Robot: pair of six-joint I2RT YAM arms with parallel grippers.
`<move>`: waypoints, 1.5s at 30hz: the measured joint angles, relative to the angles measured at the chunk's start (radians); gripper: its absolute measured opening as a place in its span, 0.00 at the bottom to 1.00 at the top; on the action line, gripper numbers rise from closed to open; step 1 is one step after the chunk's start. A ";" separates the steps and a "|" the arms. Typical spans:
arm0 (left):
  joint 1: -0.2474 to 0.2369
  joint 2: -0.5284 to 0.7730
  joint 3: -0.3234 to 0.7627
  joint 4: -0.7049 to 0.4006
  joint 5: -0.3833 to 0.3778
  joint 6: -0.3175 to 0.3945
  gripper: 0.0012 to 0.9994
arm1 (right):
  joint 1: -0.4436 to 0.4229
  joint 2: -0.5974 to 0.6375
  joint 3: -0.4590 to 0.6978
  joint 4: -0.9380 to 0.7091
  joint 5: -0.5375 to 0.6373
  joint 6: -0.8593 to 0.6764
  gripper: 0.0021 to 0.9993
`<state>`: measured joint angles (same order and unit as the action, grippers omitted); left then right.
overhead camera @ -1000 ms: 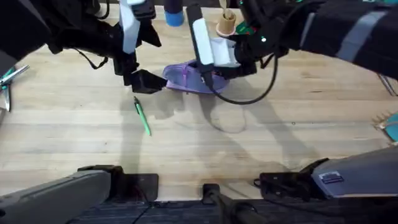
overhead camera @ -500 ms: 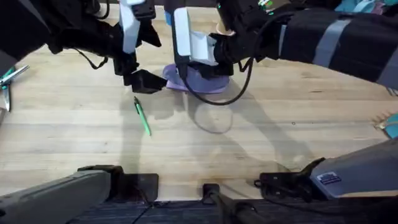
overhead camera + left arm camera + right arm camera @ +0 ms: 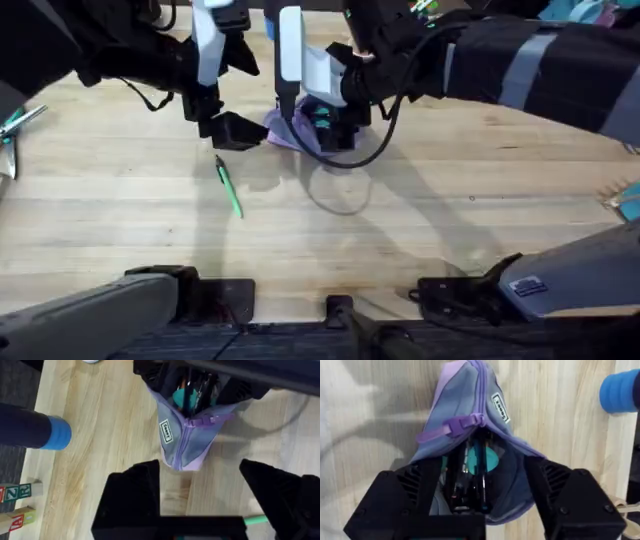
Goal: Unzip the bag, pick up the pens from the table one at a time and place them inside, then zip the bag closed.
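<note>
The green pen [image 3: 229, 186] looks shorter than the bag [image 3: 286, 131], so it will go all the way inside and lie lengthwise when I put it in.
The lavender and grey-blue bag [image 3: 288, 128] lies on the table [image 3: 420, 230], its zipper [image 3: 481, 390] open at the end under my right gripper [image 3: 325, 122]. That gripper [image 3: 482, 474] is open, one finger on each side of the bag's mouth. Inside the mouth are dark pens [image 3: 481, 477] and something teal [image 3: 489, 461]. The purple zipper pull [image 3: 460, 425] sits midway along the bag. My left gripper [image 3: 226, 130] hovers open just beside the bag's closed end [image 3: 182, 457], holding nothing. The green pen [image 3: 230, 188] lies on the table near it.
A blue cylinder [image 3: 280, 26] stands behind the bag. Scissors [image 3: 14, 128] lie at the table's left edge, and a teal object [image 3: 630, 205] at the right edge. Wooden letter blocks [image 3: 15, 493] sit near the far edge. Bare wood stretches in front of the bag.
My right gripper swung left over the bag and now sits at its open mouth, where the inside shows. The left gripper and the green pen have not moved.
</note>
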<state>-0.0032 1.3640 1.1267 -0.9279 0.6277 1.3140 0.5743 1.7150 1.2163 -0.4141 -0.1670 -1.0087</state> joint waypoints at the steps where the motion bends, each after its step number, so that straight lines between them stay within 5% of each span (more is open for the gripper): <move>1: 0.000 0.000 0.000 0.000 0.000 0.000 0.99 | 0.000 0.001 0.000 0.000 -0.002 0.004 0.99; 14: 0.000 0.000 0.000 -0.008 0.000 -0.005 0.99 | -0.007 -0.029 -0.003 -0.001 -0.005 0.114 1.00; 20: 0.009 0.000 0.000 -0.054 0.000 -0.101 0.99 | -0.042 -0.172 -0.003 0.011 -0.010 0.268 1.00; 29: 0.036 0.000 0.000 -0.087 -0.020 -0.450 0.99 | -0.108 -0.339 -0.003 -0.004 -0.014 0.432 1.00; 41: 0.036 0.000 0.000 -0.207 -0.014 -1.018 0.99 | -0.145 -0.347 -0.003 -0.055 -0.014 0.463 1.00; 45: 0.036 0.000 0.000 -0.206 -0.014 -1.158 0.99 | -0.145 -0.347 -0.003 -0.055 -0.014 0.463 1.00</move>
<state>0.0326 1.3640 1.1267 -1.1335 0.6136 0.1559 0.4297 1.3678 1.2133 -0.4694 -0.1810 -0.5457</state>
